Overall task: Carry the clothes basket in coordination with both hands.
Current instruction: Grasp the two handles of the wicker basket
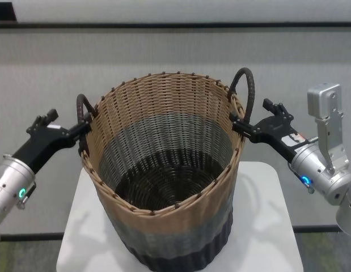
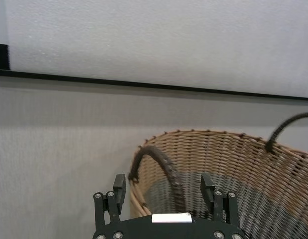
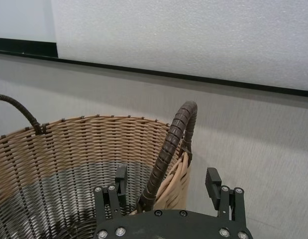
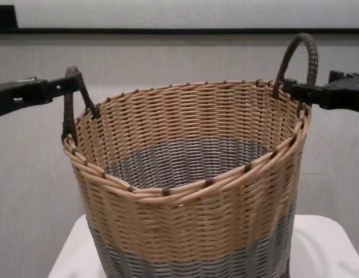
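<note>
Both dark loop handles (image 4: pixel 312 58) are standing upright, bound into the rim of the clothes basket (image 4: pixel 191 214). The clothes basket will come along stiffly and stay level when I carry it.
The clothes basket (image 1: pixel 164 170) stands on a white table (image 1: pixel 266 226), round wicker with a tan upper band and a grey lower band; it also shows in the chest view (image 4: pixel 191 220). My left gripper (image 1: pixel 81 129) is at the left dark loop handle (image 1: pixel 81 107). In the left wrist view (image 2: pixel 163 185) its fingers are spread, with the handle (image 2: pixel 158 159) between them. My right gripper (image 1: pixel 236 122) is at the right handle (image 1: pixel 247 90). In the right wrist view (image 3: pixel 167 178) its fingers are spread either side of the handle (image 3: pixel 171 139). The basket is empty inside.
A grey wall with a black strip (image 1: pixel 175 25) runs close behind the basket. The white table's far edge shows behind the basket, much wider than its base. Dark floor lies at the lower corners.
</note>
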### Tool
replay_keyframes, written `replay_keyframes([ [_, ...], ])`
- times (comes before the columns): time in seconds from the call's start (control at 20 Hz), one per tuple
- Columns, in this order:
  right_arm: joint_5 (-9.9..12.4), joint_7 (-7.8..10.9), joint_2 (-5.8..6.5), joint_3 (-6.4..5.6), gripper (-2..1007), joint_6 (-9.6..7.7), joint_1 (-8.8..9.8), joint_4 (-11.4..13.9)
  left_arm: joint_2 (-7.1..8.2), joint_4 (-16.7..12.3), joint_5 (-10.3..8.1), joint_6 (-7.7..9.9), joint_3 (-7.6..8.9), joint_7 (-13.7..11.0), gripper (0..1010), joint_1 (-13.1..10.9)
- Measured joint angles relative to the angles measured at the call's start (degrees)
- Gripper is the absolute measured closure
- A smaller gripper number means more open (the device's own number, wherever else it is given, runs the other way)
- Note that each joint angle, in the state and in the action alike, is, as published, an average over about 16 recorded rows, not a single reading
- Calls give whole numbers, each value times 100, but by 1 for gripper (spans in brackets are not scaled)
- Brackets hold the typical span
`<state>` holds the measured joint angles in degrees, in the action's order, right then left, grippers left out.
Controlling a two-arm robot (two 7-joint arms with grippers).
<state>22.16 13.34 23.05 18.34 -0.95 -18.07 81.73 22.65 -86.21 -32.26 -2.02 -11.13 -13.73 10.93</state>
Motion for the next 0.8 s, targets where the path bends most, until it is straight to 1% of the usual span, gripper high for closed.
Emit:
replay_keyframes([
  [0.2,-43,69,-66,-18,4,3,-55,-117,-91,229,33,-80,28,-141,10,134],
  [0.35,-68,119,-117,-37,4,-1,-92,-198,-137,367,54,-135,24,-303,10,225],
  [0.8,-135,256,-266,-110,4,-4,-194,-426,-141,584,175,-177,-129,-771,10,404],
])
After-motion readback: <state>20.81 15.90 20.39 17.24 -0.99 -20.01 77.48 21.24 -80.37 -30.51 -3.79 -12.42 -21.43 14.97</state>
